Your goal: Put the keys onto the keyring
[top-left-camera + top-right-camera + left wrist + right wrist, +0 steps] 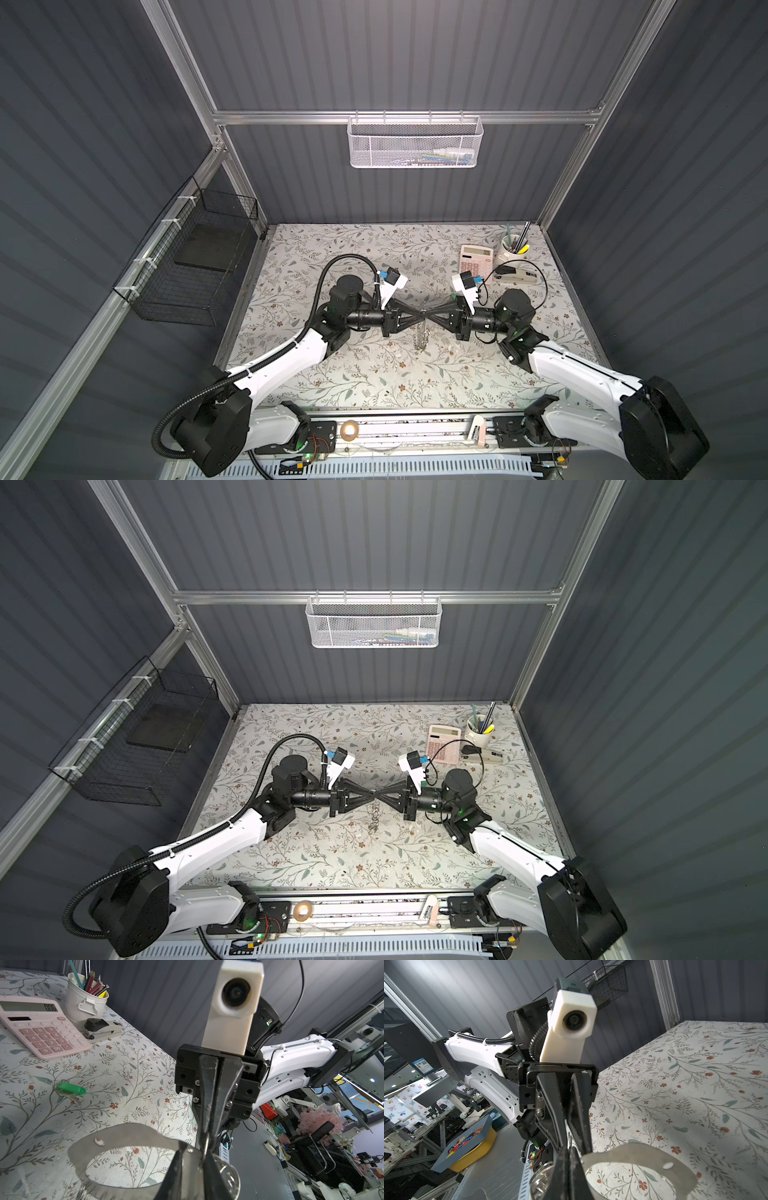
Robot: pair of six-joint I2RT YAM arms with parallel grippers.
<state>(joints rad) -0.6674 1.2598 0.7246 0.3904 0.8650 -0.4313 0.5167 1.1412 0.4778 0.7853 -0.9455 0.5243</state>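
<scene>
My right gripper is holding the keyring point(421, 336) while my left gripper is still closing on it, and the green-headed key point(72, 1088) lies apart. Next, once my left gripper has a grip, my right gripper leaves the keyring to my left gripper and picks up the key.
Both grippers meet tip to tip above the middle of the table. The keyring hangs between them, its silvery pieces point(422, 338) point(374, 818) dangling below the tips. Its broad metal band point(124, 1132) point(633, 1153) curves out beside the fingers in both wrist views. My left gripper point(419, 321) point(194, 1151) is still closing on the keyring from the left. From the right, my right gripper point(427, 321) point(569, 1151) is shut on it. The green-headed key point(71, 1088) lies flat on the table beyond the right gripper, toward the calculator, apart from both grippers.
A pink calculator point(476, 264), a white cup of pencils point(514, 249) and a stapler point(517, 275) stand at the back right. A black wire basket point(187, 270) hangs on the left wall. A white mesh basket point(415, 141) hangs on the back rail.
</scene>
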